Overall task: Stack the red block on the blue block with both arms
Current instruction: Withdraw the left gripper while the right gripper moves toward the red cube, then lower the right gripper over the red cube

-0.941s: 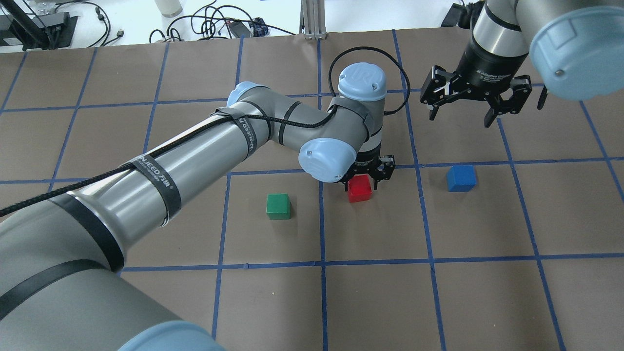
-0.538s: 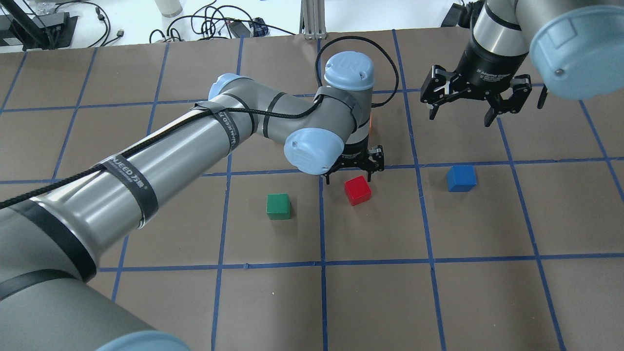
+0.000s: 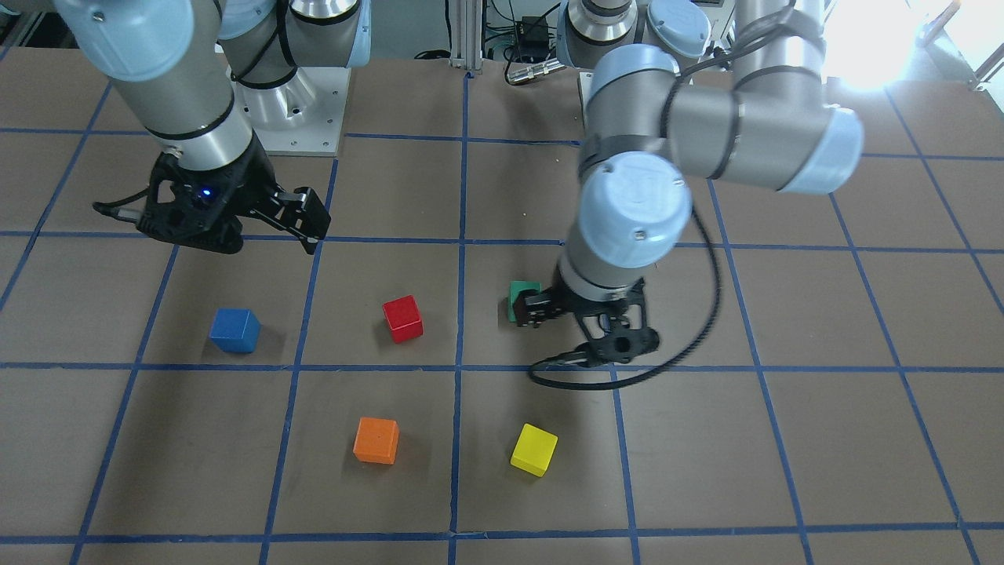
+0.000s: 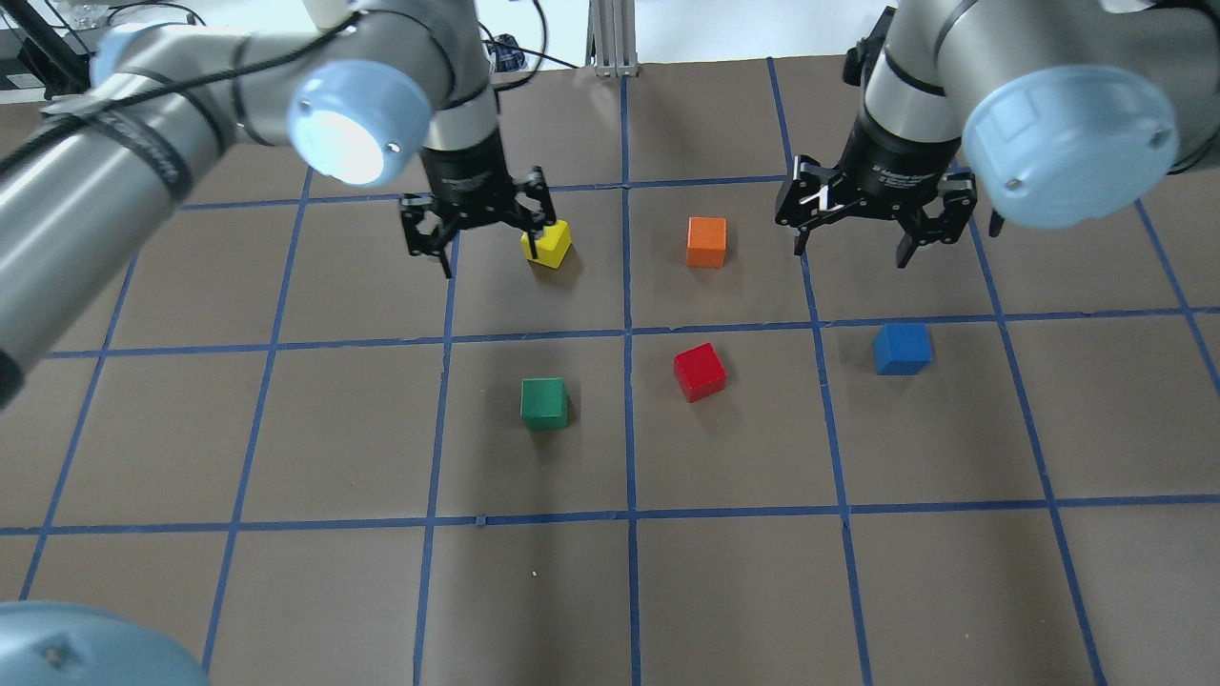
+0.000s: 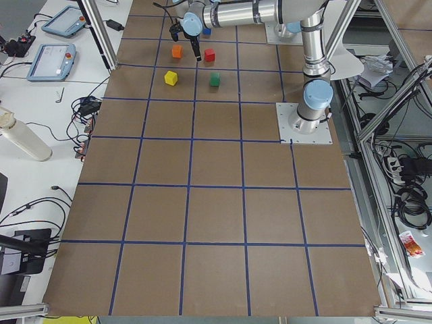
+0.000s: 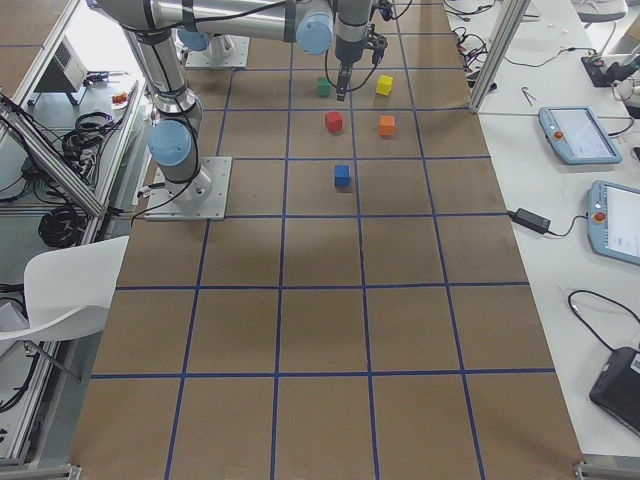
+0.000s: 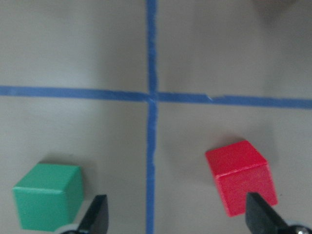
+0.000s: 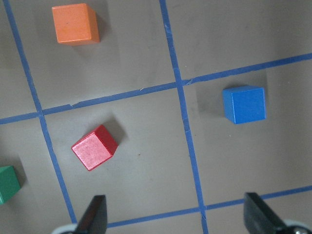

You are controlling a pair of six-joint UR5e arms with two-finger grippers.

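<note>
The blue block is beyond the red block, on the right gripper's side, so the robot's left gripper should back away and its right gripper should take the red block.
The red block (image 4: 700,372) sits alone on the brown table near the middle, turned slightly askew; it also shows in the left wrist view (image 7: 241,178) and the right wrist view (image 8: 94,147). The blue block (image 4: 902,348) sits to its right, one grid cell away, and shows in the right wrist view (image 8: 244,104). My left gripper (image 4: 477,246) is open and empty, raised over the far left part of the table, next to a yellow block. My right gripper (image 4: 850,252) is open and empty, hovering beyond the blue block and slightly left of it.
A green block (image 4: 544,402) sits left of the red one. An orange block (image 4: 706,241) and a yellow block (image 4: 547,244) sit farther back. Blue tape lines mark a grid on the table (image 4: 724,591).
My left gripper, which stood around the red block, has opened off it, risen and swung away to the far left. The red block stays on the table, slightly turned. My right gripper has shifted left.
</note>
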